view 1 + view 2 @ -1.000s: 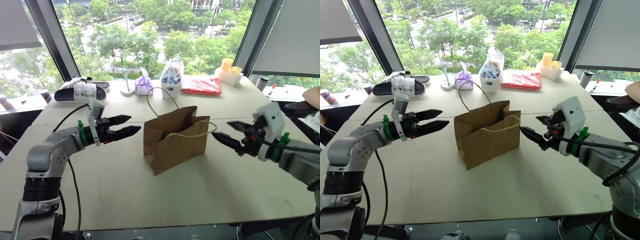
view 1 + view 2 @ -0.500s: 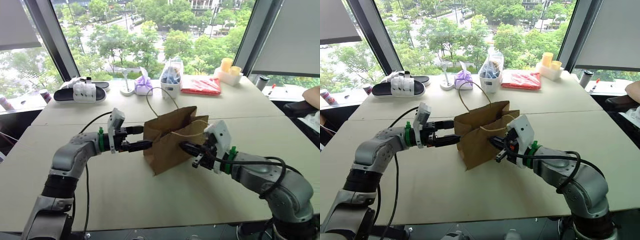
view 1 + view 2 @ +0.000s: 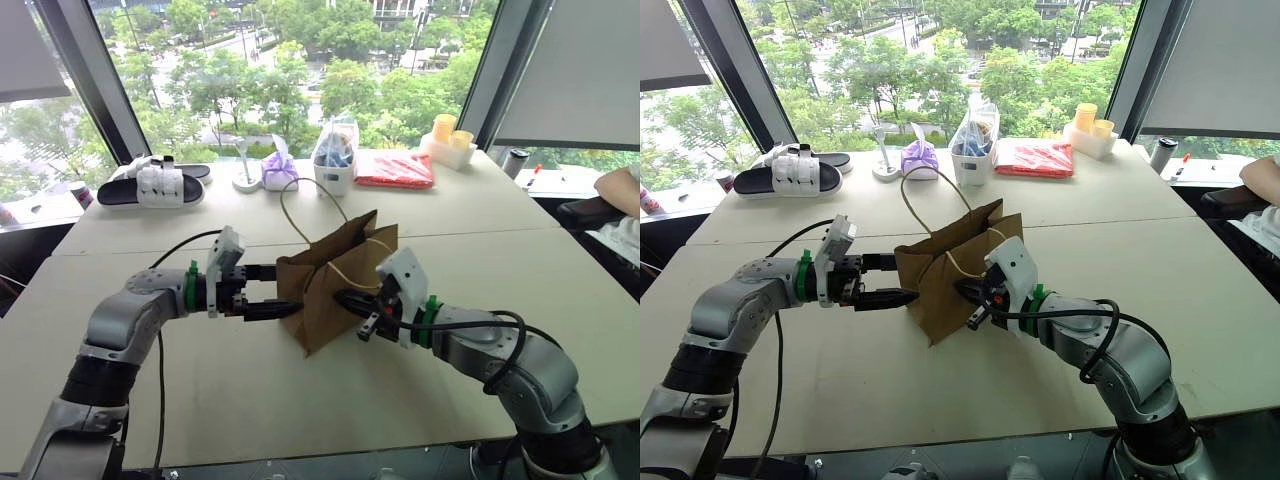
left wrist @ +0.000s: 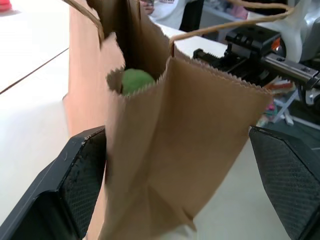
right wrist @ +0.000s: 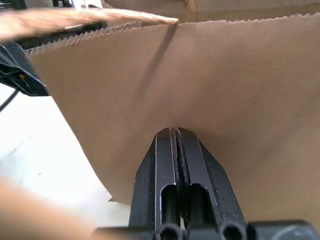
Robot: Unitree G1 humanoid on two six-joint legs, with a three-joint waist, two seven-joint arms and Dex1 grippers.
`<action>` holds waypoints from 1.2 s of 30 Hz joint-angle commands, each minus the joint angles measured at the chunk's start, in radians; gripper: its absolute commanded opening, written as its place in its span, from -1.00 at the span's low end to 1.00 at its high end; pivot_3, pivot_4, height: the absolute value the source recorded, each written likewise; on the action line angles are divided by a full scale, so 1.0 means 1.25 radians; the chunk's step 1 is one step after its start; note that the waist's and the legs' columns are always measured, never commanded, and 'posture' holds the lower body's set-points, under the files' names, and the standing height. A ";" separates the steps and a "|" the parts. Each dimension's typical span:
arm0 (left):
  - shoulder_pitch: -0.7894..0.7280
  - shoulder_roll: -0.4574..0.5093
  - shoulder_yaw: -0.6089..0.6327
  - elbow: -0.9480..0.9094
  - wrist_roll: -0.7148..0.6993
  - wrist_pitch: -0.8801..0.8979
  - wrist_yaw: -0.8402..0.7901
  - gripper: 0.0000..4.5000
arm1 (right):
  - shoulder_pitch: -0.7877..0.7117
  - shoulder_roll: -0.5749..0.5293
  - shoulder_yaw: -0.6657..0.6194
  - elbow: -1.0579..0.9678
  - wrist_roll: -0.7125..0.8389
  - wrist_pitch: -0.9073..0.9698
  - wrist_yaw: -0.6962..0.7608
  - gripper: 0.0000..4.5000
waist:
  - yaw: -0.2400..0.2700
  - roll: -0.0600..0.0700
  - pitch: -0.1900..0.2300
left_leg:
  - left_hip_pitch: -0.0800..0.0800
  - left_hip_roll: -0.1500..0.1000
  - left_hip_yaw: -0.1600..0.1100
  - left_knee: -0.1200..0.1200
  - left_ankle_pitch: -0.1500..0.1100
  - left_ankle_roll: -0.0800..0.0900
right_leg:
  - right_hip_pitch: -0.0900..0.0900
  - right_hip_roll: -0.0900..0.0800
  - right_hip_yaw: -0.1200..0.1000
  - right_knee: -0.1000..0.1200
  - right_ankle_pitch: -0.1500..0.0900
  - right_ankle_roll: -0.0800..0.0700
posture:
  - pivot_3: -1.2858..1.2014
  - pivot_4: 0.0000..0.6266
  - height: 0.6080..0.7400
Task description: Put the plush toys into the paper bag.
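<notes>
Next, my left gripper pinches the bag's narrow end (image 3: 293,285) and turns the paper bag straight, because it stands crooked with my closed right gripper against its near side (image 3: 326,316).
The brown paper bag (image 3: 335,280) stands open at the table's middle, its loop handles up. One lime green plush toy (image 4: 137,80) shows inside it, just under the rim. My left gripper (image 3: 278,290) is open at the bag's left end, and its two fingers (image 4: 82,185) stand on either side of that narrow end. From the right, my right gripper (image 3: 345,298) is shut, and its closed fingertips (image 5: 176,137) press against the bag's near side wall with nothing between them.
Along the far edge by the window lie a black and white slipper (image 3: 150,185), a purple cloth bundle (image 3: 278,170), a clear plastic bag of blue items (image 3: 335,155), a red packet (image 3: 397,170) and yellow cups (image 3: 445,128). A person's arm (image 3: 622,195) shows at the far right.
My right gripper swung left to the bag, shut, and now rests against its side. The left gripper came right until its open fingers straddle the bag's end.
</notes>
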 commanded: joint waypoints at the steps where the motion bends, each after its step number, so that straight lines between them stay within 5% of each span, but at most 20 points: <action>1: 0.012 0.018 0.016 -0.044 -0.012 0.000 -0.012 1.00 | -0.019 0.009 -0.003 -0.021 0.002 -0.011 0.007 -0.97 | 0.000 0.000 0.000 | 0.000 0.000 0.000 0.000 0.000 0.000 | 0.000 0.000 0.000 0.000 0.000 0.000 | 0.03 -0.52 1.00; 27: 0.086 -0.183 0.005 -0.159 0.043 -0.004 0.318 1.00 | -0.021 0.002 -0.001 -0.031 -0.004 0.003 0.018 -0.97 | 0.002 0.000 0.000 | 0.000 0.000 0.000 0.000 0.000 0.000 | 0.000 0.000 0.000 0.000 0.000 0.000 | 0.03 -0.52 1.00; 36: 0.101 -0.173 0.002 -0.171 0.038 0.012 0.331 -0.89 | 0.045 -0.054 -0.115 -0.116 0.054 0.065 0.021 -1.00 | 0.005 0.000 0.000 | 0.000 0.000 0.000 0.000 0.000 0.000 | 0.000 0.000 0.000 -0.001 0.000 0.000 | 0.03 -0.52 1.00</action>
